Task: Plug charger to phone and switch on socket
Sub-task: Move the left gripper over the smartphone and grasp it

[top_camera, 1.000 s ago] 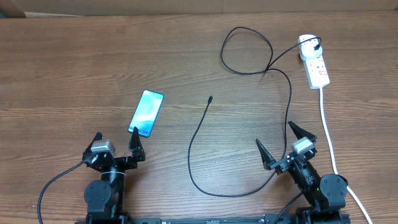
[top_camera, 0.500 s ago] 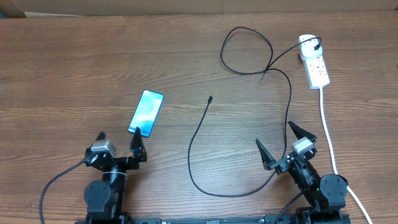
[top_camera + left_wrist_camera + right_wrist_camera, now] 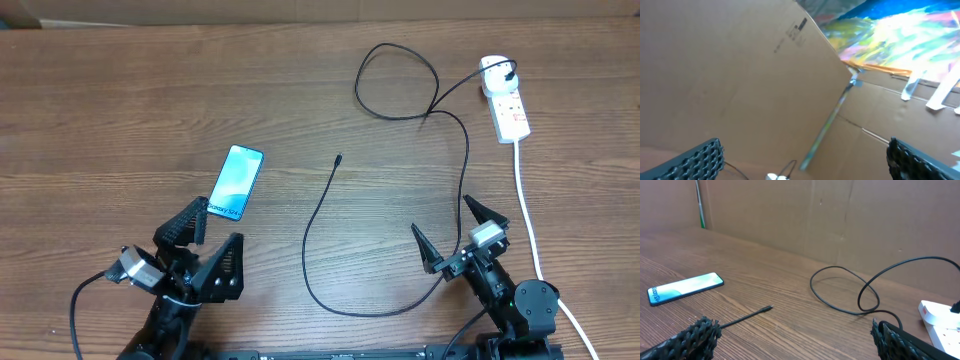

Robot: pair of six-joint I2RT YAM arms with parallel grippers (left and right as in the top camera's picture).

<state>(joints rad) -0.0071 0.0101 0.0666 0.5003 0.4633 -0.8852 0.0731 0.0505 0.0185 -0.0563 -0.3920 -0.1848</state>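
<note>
The phone should be taken across its middle (image 3: 237, 181), because my left gripper faces the cardboard side from the phone's near end (image 3: 226, 211). The left gripper needs to rise and point down first.
The phone (image 3: 237, 182) lies face up at left centre, also in the right wrist view (image 3: 685, 287). The charger cable (image 3: 312, 235) winds over the table; its connector tip (image 3: 339, 157) lies loose right of the phone and shows again (image 3: 767, 309) ahead of the right fingers. Its far end reaches the white adapter (image 3: 494, 68) on the socket (image 3: 510, 112) at the back right. My left gripper (image 3: 205, 248) stands open just below the phone, tilted, holding nothing. My right gripper (image 3: 450, 232) is open over the cable's near loop, empty (image 3: 795, 330).
A cardboard wall (image 3: 740, 75) runs behind the table and fills the left wrist view, where a blurred white shape (image 3: 774, 176) shows at the bottom edge. The socket's thick white cord (image 3: 528, 210) trails down the right side past the right arm.
The left arm has swung: its gripper rose and turned, and now points up-right, near the phone's lower end. The right arm, phone and cable have not moved.
</note>
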